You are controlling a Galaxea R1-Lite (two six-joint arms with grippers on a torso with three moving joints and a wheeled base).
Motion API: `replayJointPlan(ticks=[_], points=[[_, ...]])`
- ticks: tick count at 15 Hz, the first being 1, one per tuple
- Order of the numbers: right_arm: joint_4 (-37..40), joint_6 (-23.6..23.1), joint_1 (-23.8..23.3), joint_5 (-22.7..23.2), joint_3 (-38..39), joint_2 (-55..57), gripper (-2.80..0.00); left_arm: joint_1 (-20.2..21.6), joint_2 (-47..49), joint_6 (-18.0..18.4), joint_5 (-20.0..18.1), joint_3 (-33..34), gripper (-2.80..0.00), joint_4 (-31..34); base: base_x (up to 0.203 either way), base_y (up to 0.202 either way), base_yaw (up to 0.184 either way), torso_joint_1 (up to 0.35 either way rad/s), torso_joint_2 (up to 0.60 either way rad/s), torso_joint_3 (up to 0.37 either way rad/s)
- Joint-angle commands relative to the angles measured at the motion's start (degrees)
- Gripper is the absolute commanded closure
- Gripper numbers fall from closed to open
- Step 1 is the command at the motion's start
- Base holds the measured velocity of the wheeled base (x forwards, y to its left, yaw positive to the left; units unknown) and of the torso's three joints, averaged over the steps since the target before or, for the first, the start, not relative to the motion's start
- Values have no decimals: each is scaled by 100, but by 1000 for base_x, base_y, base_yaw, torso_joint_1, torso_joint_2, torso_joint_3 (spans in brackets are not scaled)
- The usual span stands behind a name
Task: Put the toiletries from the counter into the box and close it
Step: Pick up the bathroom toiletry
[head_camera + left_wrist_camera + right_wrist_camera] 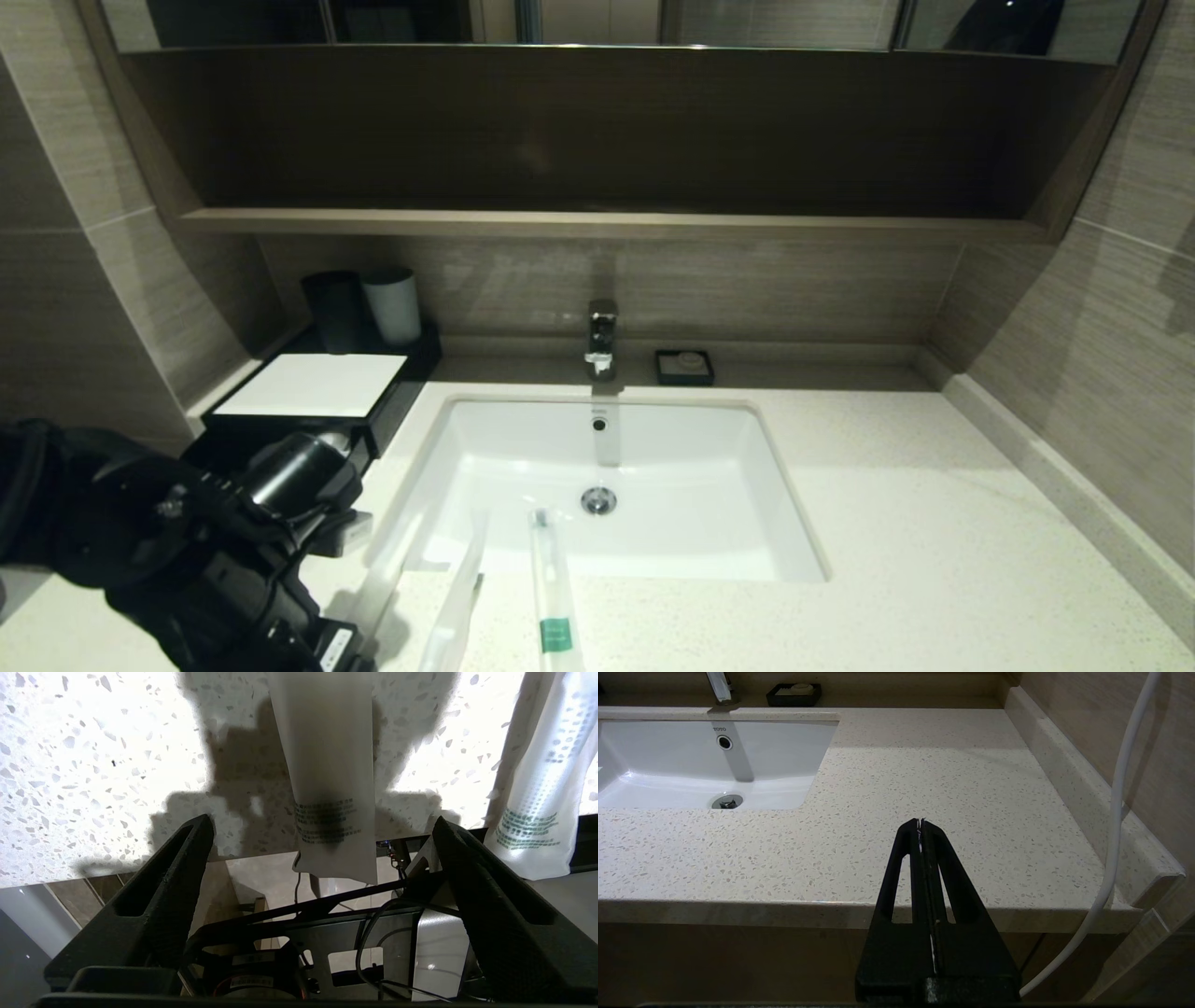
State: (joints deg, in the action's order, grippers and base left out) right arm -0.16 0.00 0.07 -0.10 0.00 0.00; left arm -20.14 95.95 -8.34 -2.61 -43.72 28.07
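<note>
I expect the toiletry inside the wrapper to stay straight when I lift it by its overhanging end, because the wrapper sticks straight out over the counter's front edge.
Three toiletries in translucent wrappers lie side by side on the counter at its front edge, before the sink: one on the left, one in the middle and one with a green band. My left gripper is open at the counter's front edge. Its fingers stand apart on either side of one wrapper's overhanging end, not touching it, and a second wrapper lies beside. The box, black with a white top, sits back left, its front hidden by my left arm. My right gripper is shut and empty off the counter's front right edge.
A white sink with a faucet sits mid-counter. A black cup and a white cup stand on the back of the box. A small black soap dish is at the back wall, under a brown shelf.
</note>
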Motion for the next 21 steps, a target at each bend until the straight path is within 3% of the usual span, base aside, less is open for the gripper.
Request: replayJointPlan(ticks=[1,5,6,7,21], points=[[-2,0,1,1,9,0,0,1,20,-10,-3,21,-280,-39,0,0,0,0,0,0],[-2,0,1,1,9,0,0,1,55,-10,-3,56,-280,-127,0,0,0,0,0,0],[-2,0,1,1,9,0,0,1,55,-10,-3,47,-167,-136,0,0,0,0,0,0],[-2,0,1,1,9,0,0,1,64,-10,-3,56,0,-127,0,0,0,0,0,0],[-2,0,1,1,9,-9,0,1,-93,-18,-9,12,0,-136,0,0,0,0,0,0]])
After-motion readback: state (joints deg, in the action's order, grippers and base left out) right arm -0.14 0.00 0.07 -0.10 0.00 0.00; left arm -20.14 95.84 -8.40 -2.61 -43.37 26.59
